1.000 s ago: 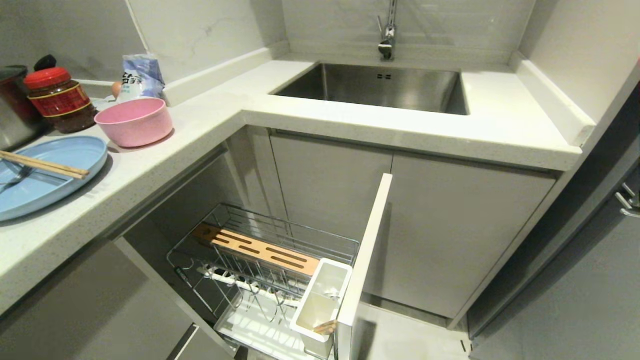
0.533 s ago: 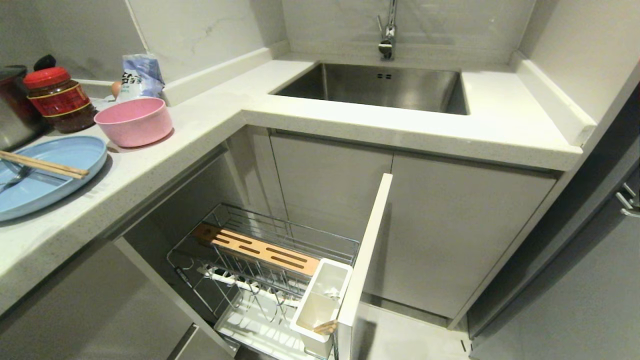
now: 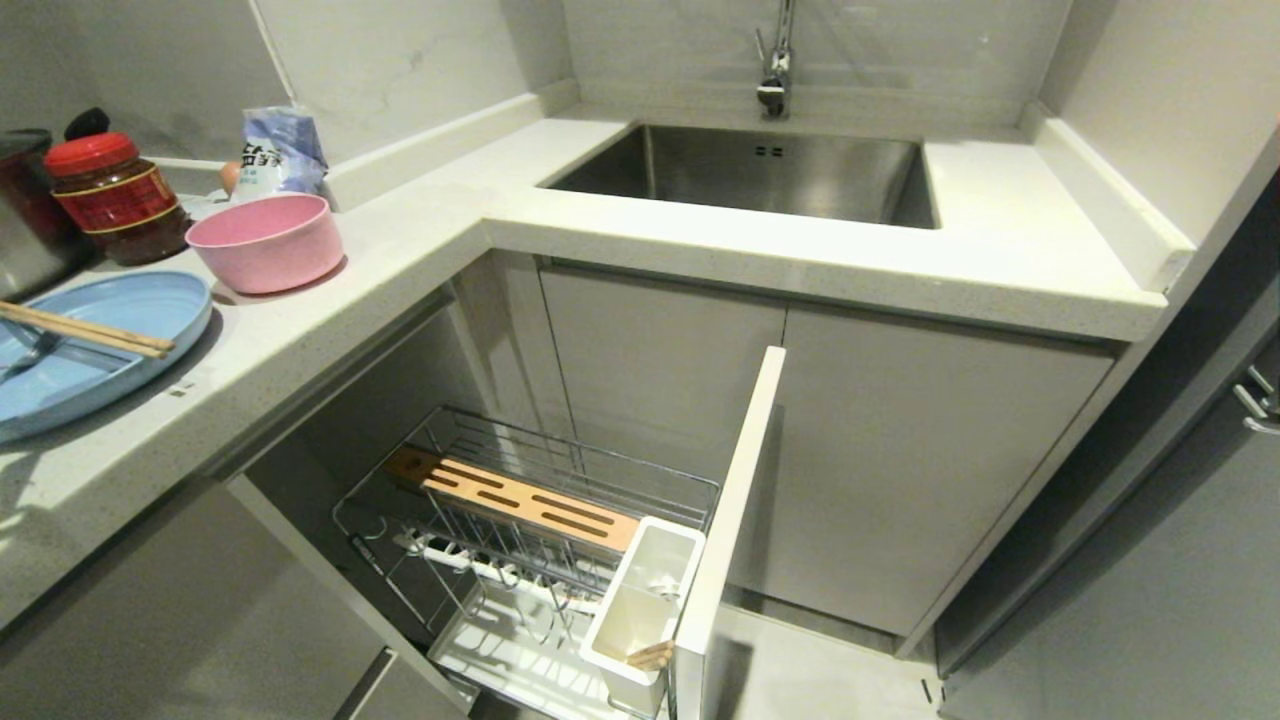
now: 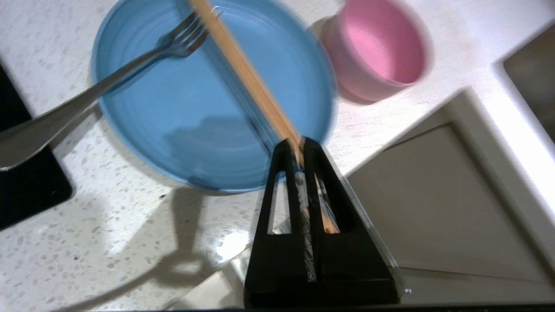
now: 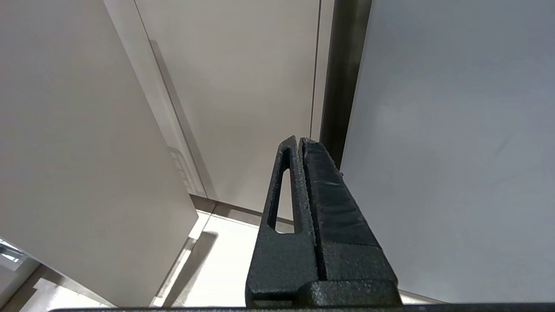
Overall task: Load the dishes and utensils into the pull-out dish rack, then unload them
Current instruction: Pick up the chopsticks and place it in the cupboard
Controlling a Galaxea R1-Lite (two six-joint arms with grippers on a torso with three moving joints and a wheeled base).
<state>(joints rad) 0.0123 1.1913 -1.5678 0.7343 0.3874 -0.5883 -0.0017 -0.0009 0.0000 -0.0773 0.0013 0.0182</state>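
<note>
The chopsticks [image 3: 102, 332] lie crosswise over the fork's teeth [image 4: 194, 35], so the chopsticks will rise together and leave the fork on the plate when the robot lifts them.
The light-blue oval plate [image 3: 100, 375] [image 4: 173, 112] lies on the left counter. The chopsticks [image 3: 90, 330] [image 4: 247, 73] and the silver fork [image 3: 25, 350] [image 4: 130, 65] rest on it. The pink bowl [image 3: 265, 240] [image 4: 377, 47] stands just beyond it. My left gripper [image 4: 295, 145] is shut and hovers over the plate's near rim, and the chopsticks' ends run under its fingertips; I cannot tell if they touch. It is outside the head view. The pull-out dish rack [image 3: 600, 475] stands open below the counter with its wooden strip [image 3: 520, 500] and white cup [image 3: 640, 600]. My right gripper [image 5: 299, 139] is shut and empty, down by the cabinet fronts.
A red-lidded jar [image 3: 115, 195], a bag [image 3: 283, 150] and a steel pot [image 3: 20, 220] stand behind the dishes. The sink [image 3: 760, 170] and faucet [image 3: 775, 70] are at the back. The rack's tall front panel [image 3: 730, 520] juts out before the white cabinet doors [image 3: 850, 450].
A shadow has come over the near-left counter in the head view. The plate, bowl, chopsticks and fork lie as before.
</note>
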